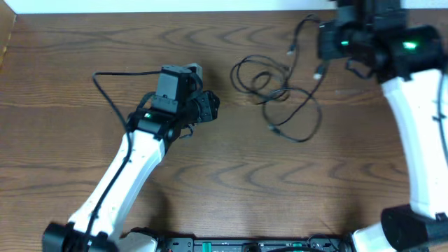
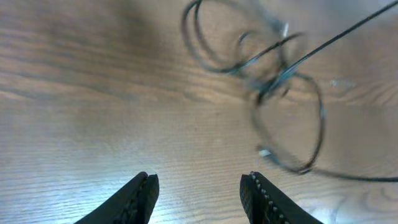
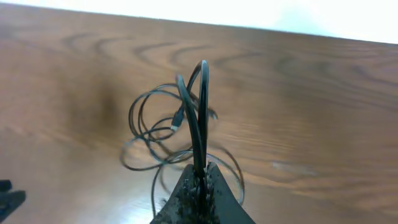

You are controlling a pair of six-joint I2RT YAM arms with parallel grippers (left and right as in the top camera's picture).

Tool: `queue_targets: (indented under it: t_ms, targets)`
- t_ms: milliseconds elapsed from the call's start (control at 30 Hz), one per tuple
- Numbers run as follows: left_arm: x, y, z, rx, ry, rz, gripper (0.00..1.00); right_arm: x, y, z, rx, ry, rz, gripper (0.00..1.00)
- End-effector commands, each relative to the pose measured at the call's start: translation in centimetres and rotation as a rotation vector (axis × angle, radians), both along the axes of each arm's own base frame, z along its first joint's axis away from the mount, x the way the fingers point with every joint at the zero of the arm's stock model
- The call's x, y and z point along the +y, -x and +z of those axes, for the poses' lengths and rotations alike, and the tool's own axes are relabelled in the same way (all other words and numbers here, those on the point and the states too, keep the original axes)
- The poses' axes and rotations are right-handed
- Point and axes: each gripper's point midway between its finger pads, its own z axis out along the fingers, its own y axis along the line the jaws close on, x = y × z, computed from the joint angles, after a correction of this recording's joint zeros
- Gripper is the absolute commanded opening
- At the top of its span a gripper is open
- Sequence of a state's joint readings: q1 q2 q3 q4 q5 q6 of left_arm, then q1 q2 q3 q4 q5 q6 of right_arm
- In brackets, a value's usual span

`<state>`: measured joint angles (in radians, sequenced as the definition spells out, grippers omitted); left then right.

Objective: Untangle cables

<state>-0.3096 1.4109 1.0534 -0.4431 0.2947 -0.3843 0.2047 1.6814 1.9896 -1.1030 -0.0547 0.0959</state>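
The cable in the robot's right gripper leads into the tangle (image 1: 285, 92), which lies loose, so the left gripper should hold the coiled loops (image 1: 246, 78) while the right gripper pulls.
A tangle of thin black cables (image 1: 280, 94) lies in loops on the wooden table, right of centre. Two strands rise from it to my right gripper (image 1: 329, 42) at the back right, which is shut on that black cable (image 3: 200, 112); the loops hang below it in the right wrist view (image 3: 161, 146). My left gripper (image 1: 210, 106) is open and empty, low over the table just left of the tangle. In the left wrist view its jaws (image 2: 199, 186) point at the blurred loops (image 2: 273, 81). No white or grey cable shows.
The left arm's own thicker black wire (image 1: 105, 84) loops out to the left of its wrist. The table's back edge meets a white wall (image 1: 168, 5). Both arm bases stand at the front edge.
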Motion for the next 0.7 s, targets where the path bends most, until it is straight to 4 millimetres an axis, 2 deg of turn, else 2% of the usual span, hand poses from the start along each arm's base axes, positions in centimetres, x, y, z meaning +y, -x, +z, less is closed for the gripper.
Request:
queue_targets:
  t_ms: [0, 100, 133, 167, 333, 500, 667]
  targets:
    - [-1.7, 0.1, -2.1, 0.055, 0.035, -0.08, 0.48, -2.8, 2.3, 4.6, -0.103, -0.037, -0.059, 0.01]
    - [-4.3, 0.1, -2.3, 0.04, 0.091, -0.186, 0.48, -3.5, 3.5, 5.4, -0.113, -0.022, -0.058, 0.01]
    - [-6.1, 0.1, -2.0, 0.014, 0.136, -0.247, 0.48, -3.6, 4.0, 5.4, -0.108, -0.014, -0.051, 0.01]
    - [-7.1, 0.2, -1.6, -0.002, 0.158, -0.277, 0.48, -3.6, 4.2, 5.2, -0.099, -0.013, -0.051, 0.01]
    - [-10.7, 0.7, 0.1, -0.086, 0.221, -0.384, 0.52, -3.1, 4.7, 4.8, -0.072, -0.031, -0.028, 0.01]
    - [-12.6, 0.6, 1.5, -0.166, 0.244, -0.427, 0.52, -1.4, 5.2, 4.8, -0.052, -0.086, 0.04, 0.01]
    - [-12.8, -0.6, 1.9, -0.221, 0.243, -0.409, 0.52, -1.2, 5.9, 4.2, -0.015, -0.093, 0.051, 0.01]
